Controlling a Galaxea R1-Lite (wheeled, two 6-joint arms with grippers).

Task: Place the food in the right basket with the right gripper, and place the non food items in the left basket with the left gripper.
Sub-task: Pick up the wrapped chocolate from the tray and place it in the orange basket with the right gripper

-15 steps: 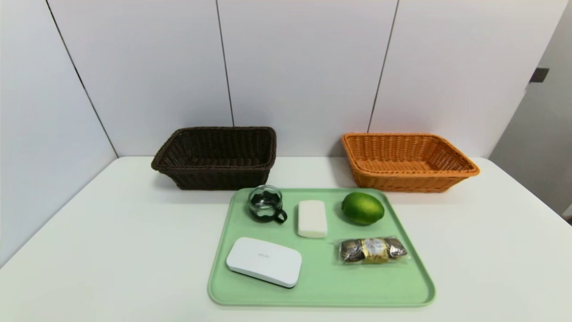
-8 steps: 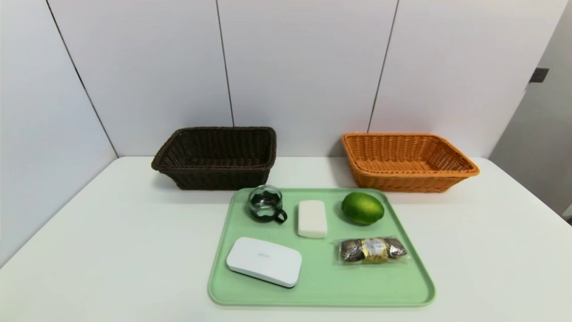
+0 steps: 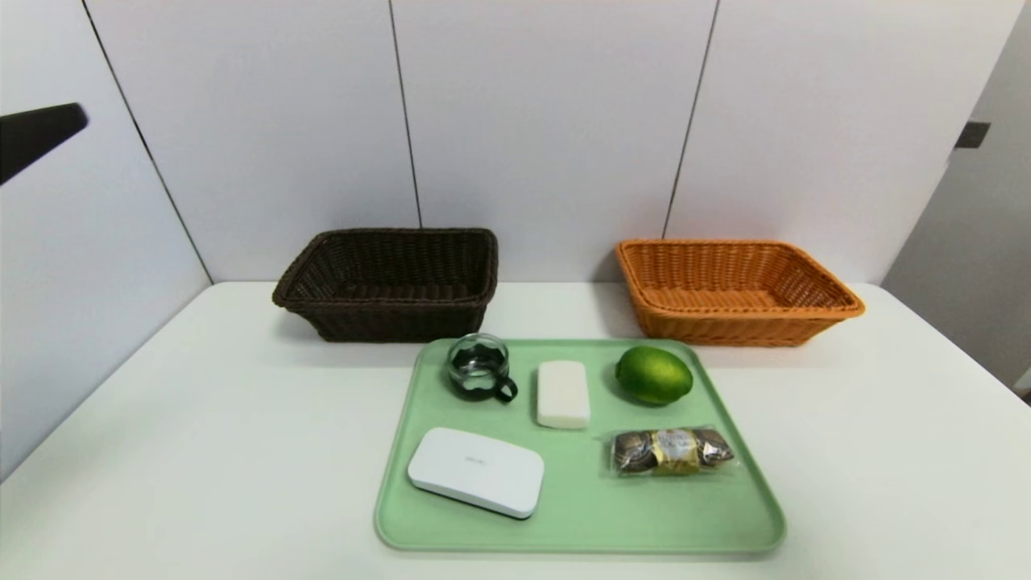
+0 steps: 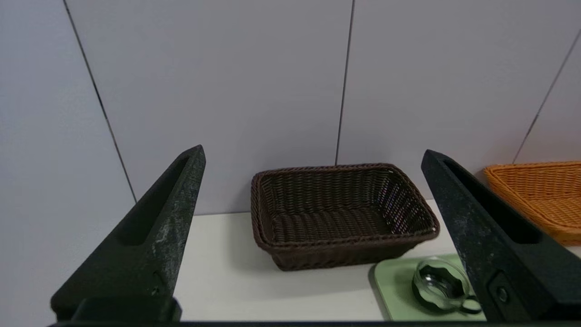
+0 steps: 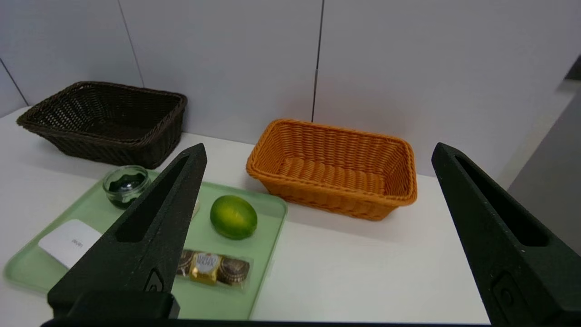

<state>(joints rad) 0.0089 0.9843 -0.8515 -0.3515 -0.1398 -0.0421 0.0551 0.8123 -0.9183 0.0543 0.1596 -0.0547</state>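
The chocolate pack [image 3: 673,451] will stay in one straight row when I lift its middle, because the clear wrapper [image 3: 722,459] fits closely around the tightly lined-up chocolates.
On the green tray [image 3: 580,515] lie the lime [image 3: 654,374], the chocolate pack [image 3: 672,451], a flat white case [image 3: 475,471], a white bar [image 3: 563,393] and a glass cup [image 3: 479,366]. Behind it stand the dark brown left basket [image 3: 387,282] and the orange right basket [image 3: 733,290], both empty. My left gripper [image 4: 313,152] is open, raised high at the far left and facing the brown basket [image 4: 340,213]; one of its fingers [image 3: 36,133] shows in the head view. My right gripper [image 5: 318,147] is open, back from the tray, out of the head view.
The white table [image 3: 201,451] meets grey wall panels [image 3: 548,121] right behind the baskets and on the left side. Bare table lies on both sides of the tray and between the two baskets.
A black finger of the left gripper has come into the head view at the upper left edge. Nothing on the tray or table has moved.
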